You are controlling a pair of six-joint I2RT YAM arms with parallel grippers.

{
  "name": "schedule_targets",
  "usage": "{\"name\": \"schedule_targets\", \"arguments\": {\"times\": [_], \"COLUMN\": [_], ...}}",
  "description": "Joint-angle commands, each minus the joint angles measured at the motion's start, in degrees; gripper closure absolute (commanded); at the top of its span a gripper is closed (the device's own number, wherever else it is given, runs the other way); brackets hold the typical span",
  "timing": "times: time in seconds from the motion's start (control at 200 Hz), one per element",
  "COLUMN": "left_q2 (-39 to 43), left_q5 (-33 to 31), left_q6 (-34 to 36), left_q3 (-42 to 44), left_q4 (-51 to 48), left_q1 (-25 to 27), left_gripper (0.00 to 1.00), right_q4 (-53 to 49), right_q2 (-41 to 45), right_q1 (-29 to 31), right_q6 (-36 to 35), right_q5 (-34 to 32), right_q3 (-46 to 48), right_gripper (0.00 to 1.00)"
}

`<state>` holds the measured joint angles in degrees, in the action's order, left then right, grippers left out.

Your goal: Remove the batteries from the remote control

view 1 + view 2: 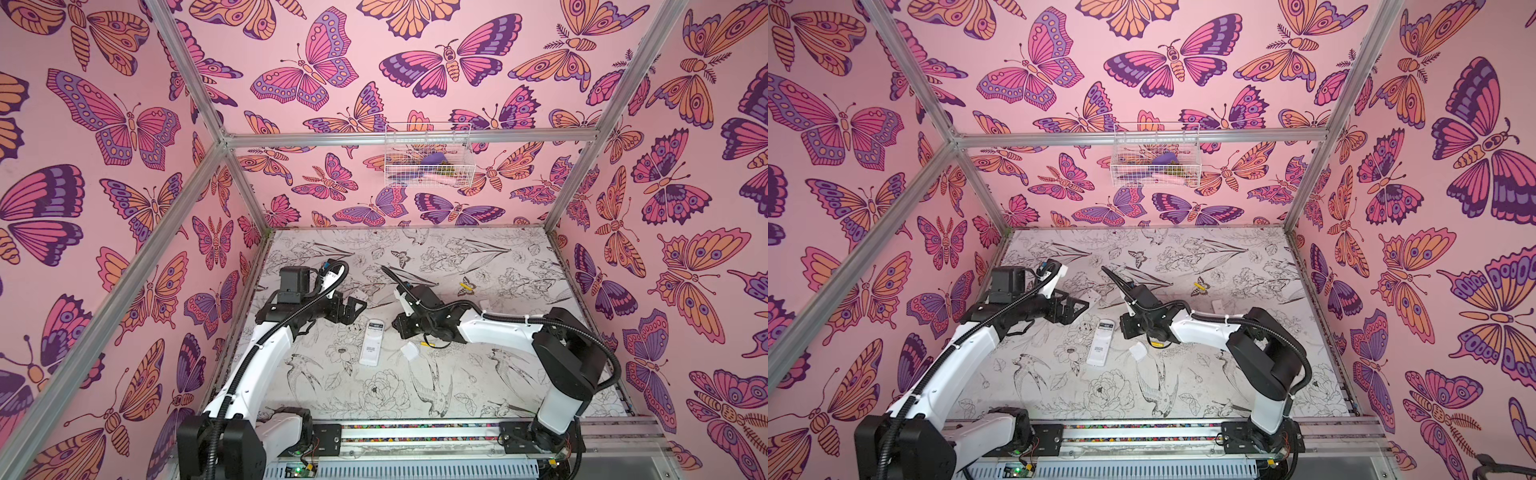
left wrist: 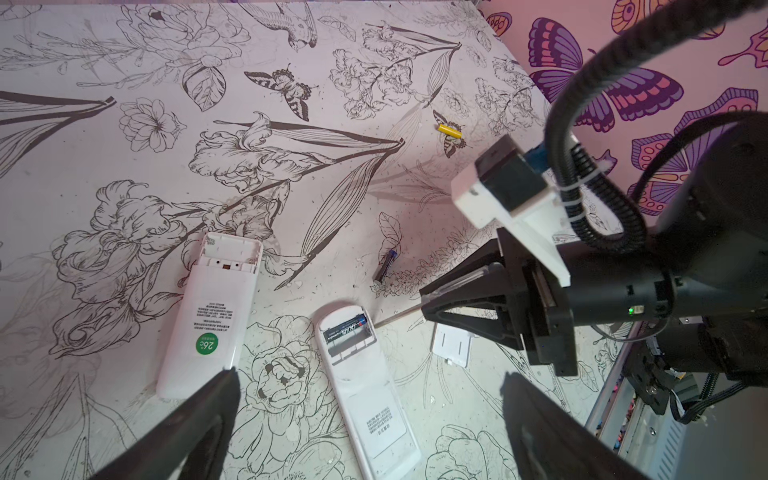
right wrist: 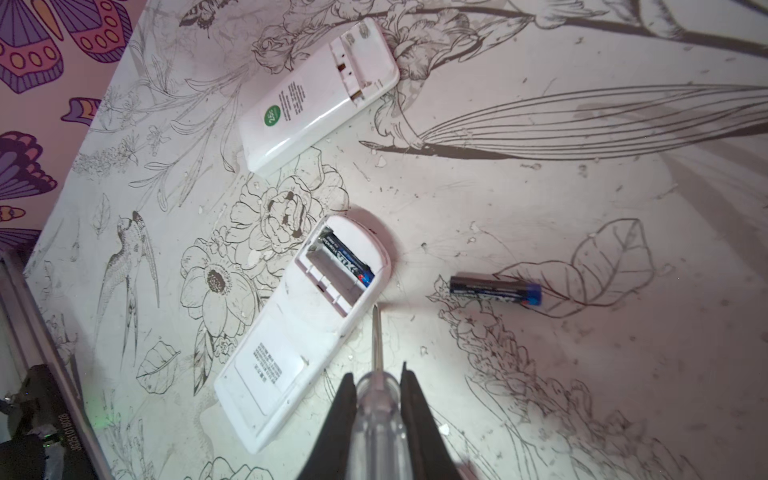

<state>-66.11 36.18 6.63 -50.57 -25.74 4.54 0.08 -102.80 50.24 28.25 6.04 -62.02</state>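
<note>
The remote control is lying loose next to the screwdriver's tip [image 3: 377, 308]. My right gripper should move back until my left gripper clamps the remote's bay end [image 3: 358, 232].
A white remote control [image 3: 291, 345] [image 2: 370, 399] [image 1: 371, 341] lies face down with its battery bay uncovered. One black battery [image 3: 348, 261] [image 2: 347, 326] sits in the bay, next to a vacant slot. A second black battery [image 3: 494, 289] [image 2: 384, 266] lies loose on the table, and a yellow battery [image 2: 449, 129] [image 1: 467, 286] lies farther back. My right gripper [image 3: 378, 372] [image 1: 395, 328] is shut on a clear-handled screwdriver [image 3: 377, 332], whose tip rests at the remote's edge beside the bay. My left gripper [image 2: 370, 376] [image 1: 353, 309] hangs open above the remote, holding nothing.
A second white remote [image 2: 203, 316] [image 3: 320, 95] with a green sticker and a bare battery bay lies beside the first one. A white cover [image 2: 453, 345] [image 1: 409, 351] rests near the right arm. A wire basket [image 1: 428, 158] hangs on the back wall.
</note>
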Motion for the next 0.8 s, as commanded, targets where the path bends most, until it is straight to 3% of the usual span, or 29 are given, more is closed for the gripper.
{"name": "schedule_targets", "arguments": {"times": [0.0, 0.266, 0.536, 0.797], "left_q2": [-0.6, -0.6, -1.5, -3.4], "left_q5": [-0.3, 1.5, 8.1, 9.3], "left_q6": [0.8, 2.7, 11.1, 16.8], "left_q3": [-0.9, -1.0, -0.1, 0.0], "left_q4": [-1.1, -1.7, -4.9, -7.2], "left_q1": [0.2, -0.7, -0.7, 0.3], "left_gripper": [0.00, 0.00, 0.00, 0.00], "right_q4": [2.4, 3.8, 5.9, 9.2], "right_q2": [-3.5, -8.7, -11.0, -8.3], "right_q1": [0.3, 0.2, 0.3, 0.0], "right_q6": [-0.5, -1.6, -2.4, -0.7], "right_q5": [2.6, 11.4, 19.9, 18.8], "right_q3": [-3.4, -8.9, -11.0, -8.0], "right_gripper": [1.00, 1.00, 1.00, 1.00]}}
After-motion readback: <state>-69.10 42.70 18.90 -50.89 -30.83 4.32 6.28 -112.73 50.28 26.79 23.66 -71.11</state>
